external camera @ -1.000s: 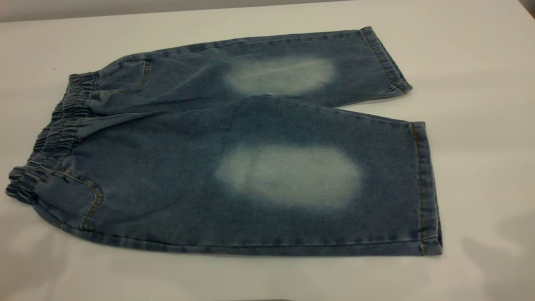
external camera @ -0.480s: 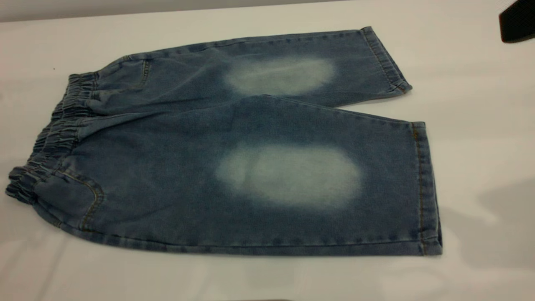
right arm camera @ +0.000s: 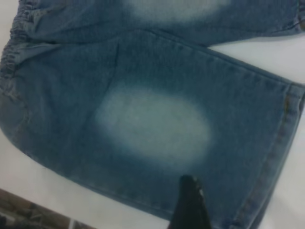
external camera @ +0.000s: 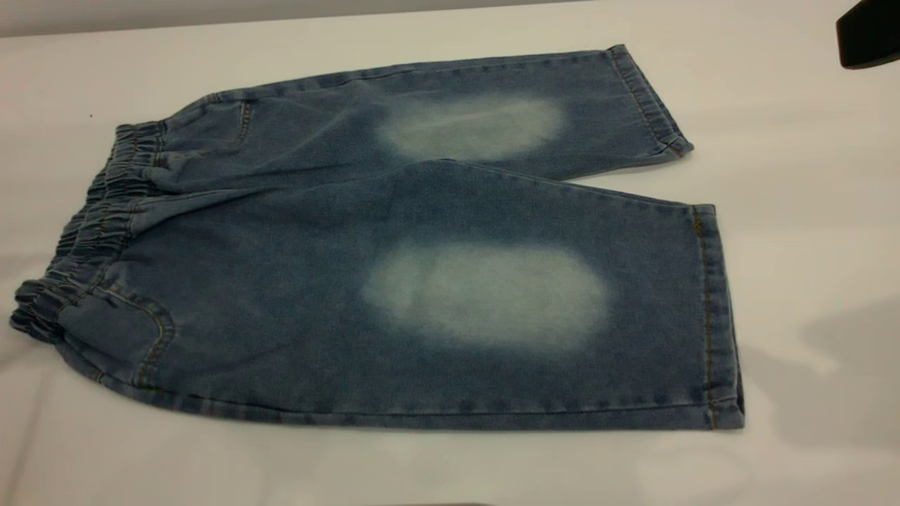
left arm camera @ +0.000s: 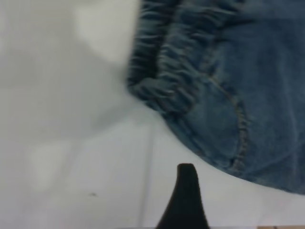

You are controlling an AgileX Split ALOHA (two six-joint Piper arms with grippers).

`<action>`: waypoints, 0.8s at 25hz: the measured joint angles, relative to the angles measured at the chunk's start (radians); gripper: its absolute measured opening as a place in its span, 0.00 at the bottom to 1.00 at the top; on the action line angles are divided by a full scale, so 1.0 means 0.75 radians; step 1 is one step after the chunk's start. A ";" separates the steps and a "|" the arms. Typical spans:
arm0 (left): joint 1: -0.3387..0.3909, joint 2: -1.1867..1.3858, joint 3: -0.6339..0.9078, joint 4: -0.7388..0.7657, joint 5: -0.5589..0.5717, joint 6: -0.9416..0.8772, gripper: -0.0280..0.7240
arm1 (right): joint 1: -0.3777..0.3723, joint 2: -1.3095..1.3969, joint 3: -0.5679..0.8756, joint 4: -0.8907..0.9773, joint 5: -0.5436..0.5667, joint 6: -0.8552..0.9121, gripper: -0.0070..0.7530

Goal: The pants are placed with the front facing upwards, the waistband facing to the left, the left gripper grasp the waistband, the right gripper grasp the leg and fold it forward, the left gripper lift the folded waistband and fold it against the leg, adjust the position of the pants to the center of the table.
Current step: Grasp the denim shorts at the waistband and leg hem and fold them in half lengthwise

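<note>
The near waistband corner (external camera: 34, 316) is lying flat with open table next to it, so the left gripper should go on moving in until its fingers are on both sides of the waistband (external camera: 54, 291), and then close.
The pants (external camera: 394, 239) lie flat on the white table (external camera: 808, 211), front up, both pale knee patches showing. The waistband (external camera: 98, 225) points left and the two legs point right; the near leg (external camera: 633, 309) ends in a stitched hem. My left gripper (left arm camera: 185, 191) shows only as one black tip over bare table, a short way off the waistband (left arm camera: 162, 71) corner, touching nothing. My right gripper (right arm camera: 189, 200) shows as one black tip above the near leg (right arm camera: 157, 129), close to its lower edge. A black part of the right arm (external camera: 868, 31) sits at the far right corner.
White tabletop surrounds the pants on every side. The table's edge (right arm camera: 28, 210) shows in the right wrist view beyond the pants' lower side. Soft arm shadows (external camera: 844, 379) fall on the table at the right.
A black part of the right arm has come into the exterior view's upper right corner, and the shadow at the right has grown. The pants have not moved.
</note>
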 joint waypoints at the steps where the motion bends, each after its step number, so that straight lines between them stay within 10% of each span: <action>1: 0.004 0.029 0.000 0.000 -0.009 0.000 0.78 | 0.000 0.000 0.000 0.000 -0.010 -0.005 0.63; 20: 0.006 0.483 -0.017 -0.044 -0.216 0.003 0.78 | 0.000 0.000 0.000 0.004 -0.036 -0.010 0.63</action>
